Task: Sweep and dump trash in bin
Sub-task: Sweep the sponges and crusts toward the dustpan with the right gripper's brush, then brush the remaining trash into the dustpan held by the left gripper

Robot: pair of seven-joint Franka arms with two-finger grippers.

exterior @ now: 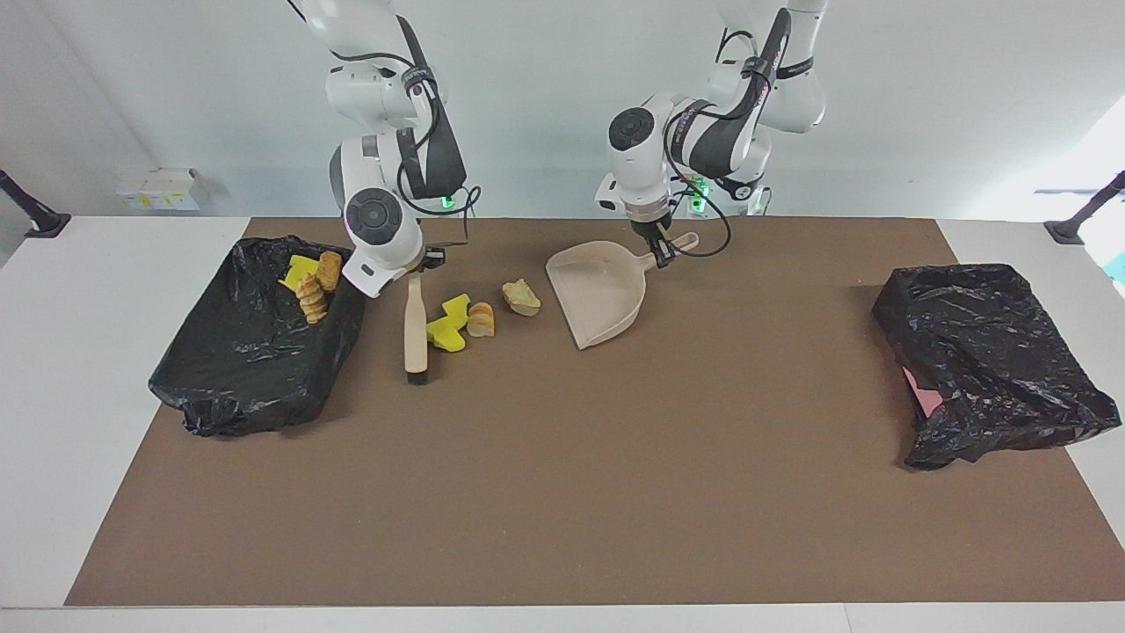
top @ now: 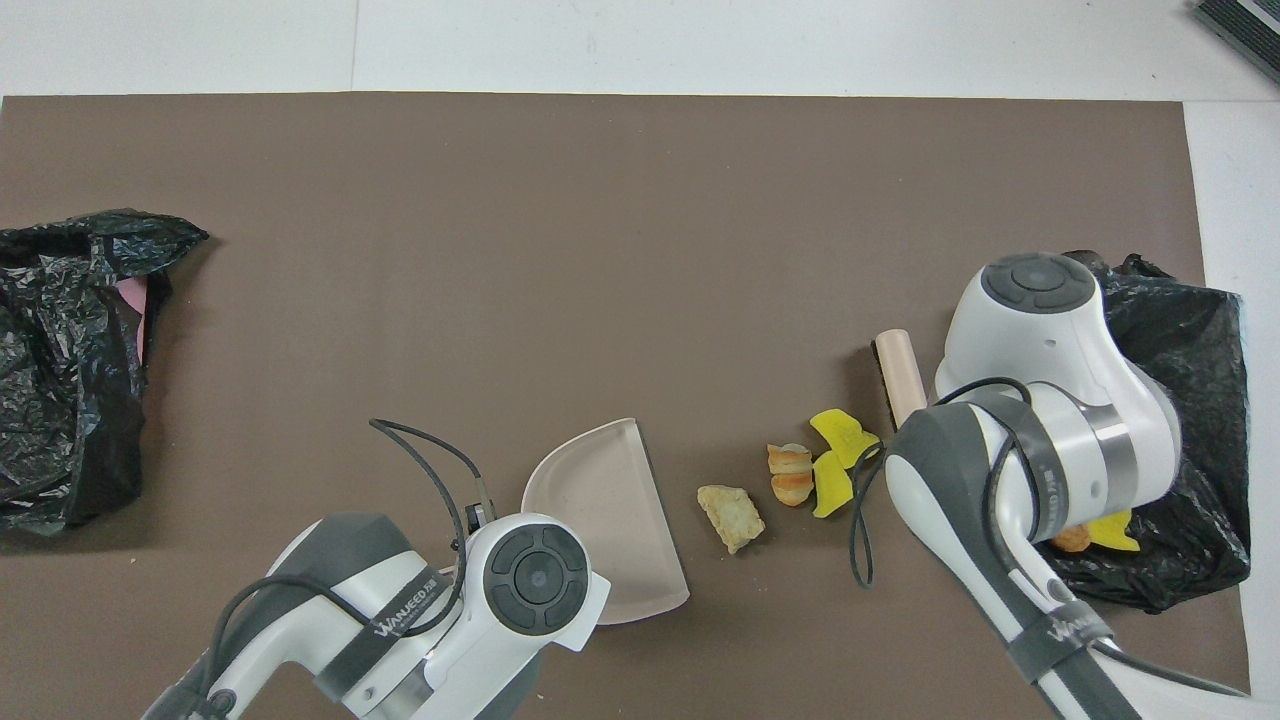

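My right gripper has the brush (exterior: 417,353) past the yellow sponge piece, on the bin's side, so it should sweep the trash back toward the dustpan's opening (top: 660,506).
Four loose bits of trash lie in a row on the brown mat: two yellow sponge pieces (exterior: 448,323) (top: 836,455), a tan pastry lump (exterior: 480,319) (top: 790,472) and a bread lump (exterior: 522,297) (top: 732,515). My right gripper (exterior: 420,266) is shut on the handle of a beige brush (exterior: 415,327) (top: 900,368). The brush hangs bristles-down beside the sponge pieces, on the bin's side. My left gripper (exterior: 661,252) is shut on the handle of the beige dustpan (exterior: 598,290) (top: 600,510), whose mouth faces the bread lump. The black-lined bin (exterior: 246,360) (top: 1190,400) holds several more pieces (exterior: 312,286).
A second crumpled black bag (exterior: 984,360) (top: 60,370) with something pink inside lies at the left arm's end of the table. The brown mat (exterior: 562,492) ends in white table margins. In the overhead view the right arm covers part of the bin.
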